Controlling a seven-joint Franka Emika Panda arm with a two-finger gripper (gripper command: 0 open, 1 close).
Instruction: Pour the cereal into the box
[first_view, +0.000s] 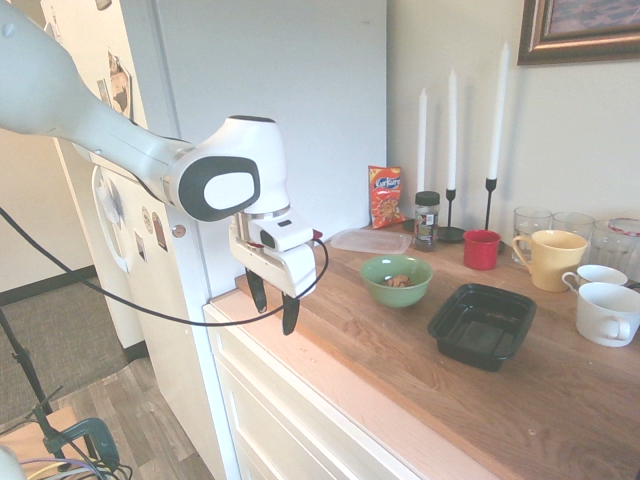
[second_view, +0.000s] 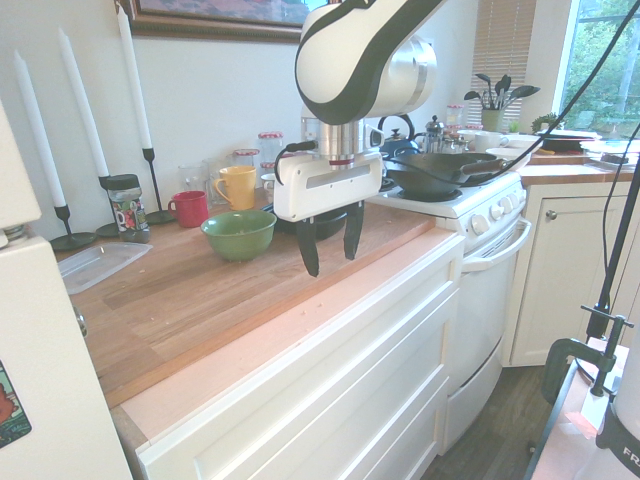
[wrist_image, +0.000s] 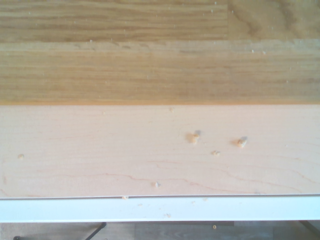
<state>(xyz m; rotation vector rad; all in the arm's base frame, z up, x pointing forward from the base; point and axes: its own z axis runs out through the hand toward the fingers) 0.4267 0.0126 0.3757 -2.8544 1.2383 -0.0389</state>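
My gripper will tip the green bowl (second_view: 238, 234) far onto its side, and the cereal will then pour into the box, because the bowl has deep, steep sides (second_view: 218, 243).
The cereal (first_view: 398, 281) is a small heap of tan flakes inside a green bowl (first_view: 396, 281) on the wooden counter; from the other side the green bowl (second_view: 239, 234) hides its contents. To the right of the bowl lies the box (first_view: 482, 324), a shallow black tray, mostly hidden behind the gripper in the second exterior view. My gripper (first_view: 274, 302) hangs open and empty above the counter's front edge, well left of the bowl. From the opposite side the gripper (second_view: 331, 244) points straight down. The wrist view shows only bare counter with a few crumbs (wrist_image: 192, 137).
A snack bag (first_view: 386, 196), a clear flat container (first_view: 371, 240), a spice jar (first_view: 427, 219), candles (first_view: 497, 105), a red cup (first_view: 481, 249), a yellow mug (first_view: 549, 258), white mugs (first_view: 609, 313) and glasses line the back. A stove with a black pan (second_view: 445, 172) adjoins the counter.
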